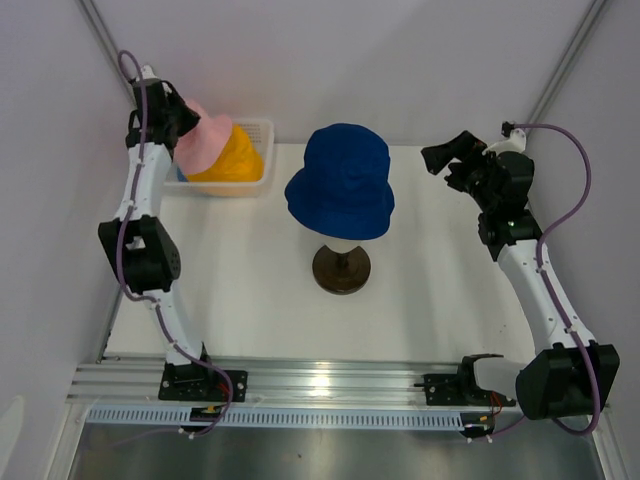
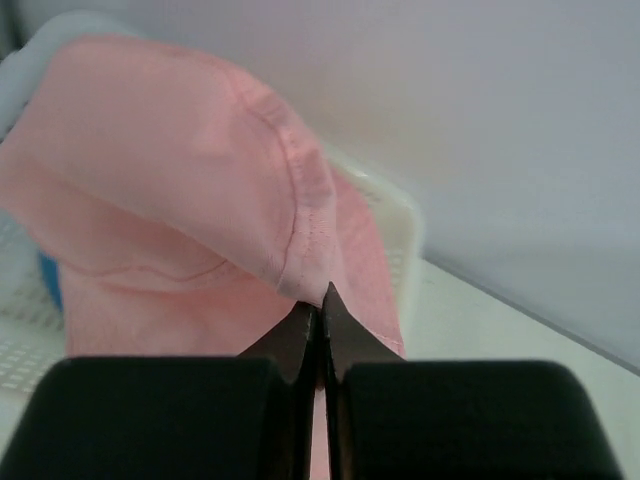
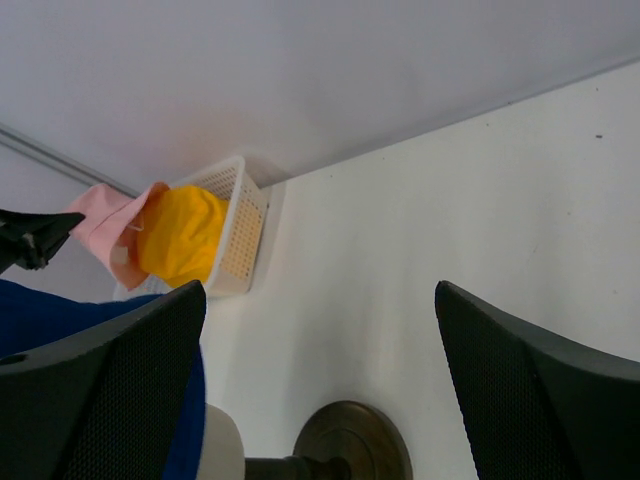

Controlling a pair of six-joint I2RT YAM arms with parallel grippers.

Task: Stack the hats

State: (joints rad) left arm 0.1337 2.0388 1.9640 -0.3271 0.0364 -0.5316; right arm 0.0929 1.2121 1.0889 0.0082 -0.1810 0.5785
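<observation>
The pink hat is hanging by its crown [image 2: 312,268] from my left gripper, so my right gripper should grab the pink hat's free brim above the dark blue hat [image 1: 346,172].
The dark blue hat [image 1: 340,180] sits on the cream mannequin head [image 1: 340,247] at mid table. My left gripper [image 1: 180,122] is shut on the crown of the pink hat [image 1: 205,143] and holds it above the white basket [image 1: 262,140]. In the left wrist view the pink hat [image 2: 190,200] hangs from my closed fingertips [image 2: 321,300]. The yellow-orange hat [image 1: 232,155] lies in the basket, also seen in the right wrist view [image 3: 180,235]. A bit of light blue [image 2: 48,280] shows under the pink hat. My right gripper [image 1: 447,160] is open and empty, raised right of the dark blue hat.
The mannequin's dark round stand [image 1: 341,268] rests on the white table; it shows in the right wrist view [image 3: 352,445]. The basket stands in the far left corner against the back wall. Enclosure walls close in left, back and right.
</observation>
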